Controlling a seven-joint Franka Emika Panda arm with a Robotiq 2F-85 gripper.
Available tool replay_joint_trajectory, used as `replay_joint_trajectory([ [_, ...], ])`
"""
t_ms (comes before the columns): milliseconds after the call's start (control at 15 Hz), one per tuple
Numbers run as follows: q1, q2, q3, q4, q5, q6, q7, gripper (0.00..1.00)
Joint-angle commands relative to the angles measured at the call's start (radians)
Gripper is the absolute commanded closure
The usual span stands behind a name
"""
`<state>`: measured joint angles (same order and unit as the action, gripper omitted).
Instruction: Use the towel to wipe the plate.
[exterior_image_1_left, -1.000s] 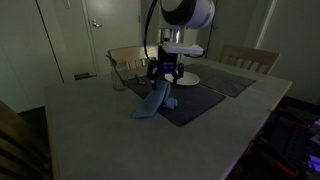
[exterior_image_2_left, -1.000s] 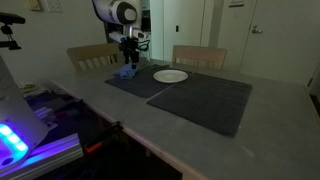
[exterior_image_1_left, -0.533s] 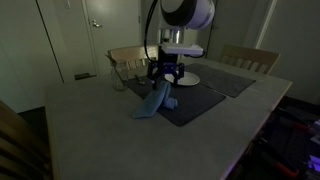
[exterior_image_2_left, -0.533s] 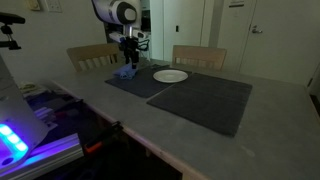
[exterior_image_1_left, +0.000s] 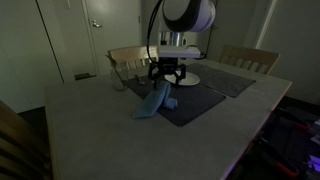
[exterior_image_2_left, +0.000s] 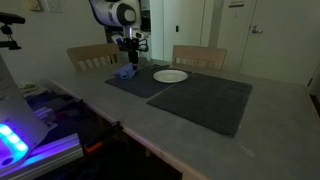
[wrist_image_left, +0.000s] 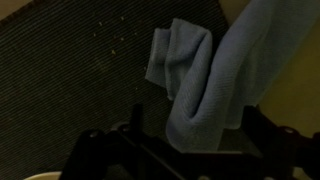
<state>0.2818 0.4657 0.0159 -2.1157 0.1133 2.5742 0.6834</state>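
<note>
The robot's open fingers are on both sides of the blue towel's bunched end (wrist_image_left: 197, 126), so the gripper should keep going down until the thick fold (wrist_image_left: 212, 97) sits deep between the fingers, and then close.
The blue towel (exterior_image_1_left: 152, 103) lies bunched on the near end of a dark placemat (exterior_image_1_left: 190, 105); it also shows in an exterior view (exterior_image_2_left: 126, 71) and in the wrist view (wrist_image_left: 205, 80). My gripper (exterior_image_1_left: 167, 76) hangs right over the towel's far end, with its fingers spread to either side of the cloth (wrist_image_left: 195, 135). It looks open. The white plate (exterior_image_2_left: 170, 75) sits on the same mat just beyond the gripper, partly hidden behind it in an exterior view (exterior_image_1_left: 197, 78).
A second dark placemat (exterior_image_2_left: 205, 100) lies beside the first. A clear glass (exterior_image_1_left: 118, 80) stands near the towel. Wooden chairs (exterior_image_1_left: 250, 58) stand at the table's far side. The grey table (exterior_image_1_left: 90, 130) stretches well out to the towel's left.
The arm has shifted very slightly. The towel and the plate have not moved.
</note>
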Motion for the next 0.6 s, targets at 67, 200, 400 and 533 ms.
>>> replay_joint_trajectory([
  [67, -0.030, 0.031, 0.041, 0.000, 0.101, 0.009, 0.013, 0.00],
  [200, -0.037, 0.041, 0.052, -0.002, 0.139, 0.018, 0.003, 0.00],
  [400, -0.055, 0.051, 0.074, -0.004, 0.198, 0.033, -0.020, 0.25],
  [533, -0.061, 0.055, 0.082, -0.004, 0.219, 0.050, -0.030, 0.34],
])
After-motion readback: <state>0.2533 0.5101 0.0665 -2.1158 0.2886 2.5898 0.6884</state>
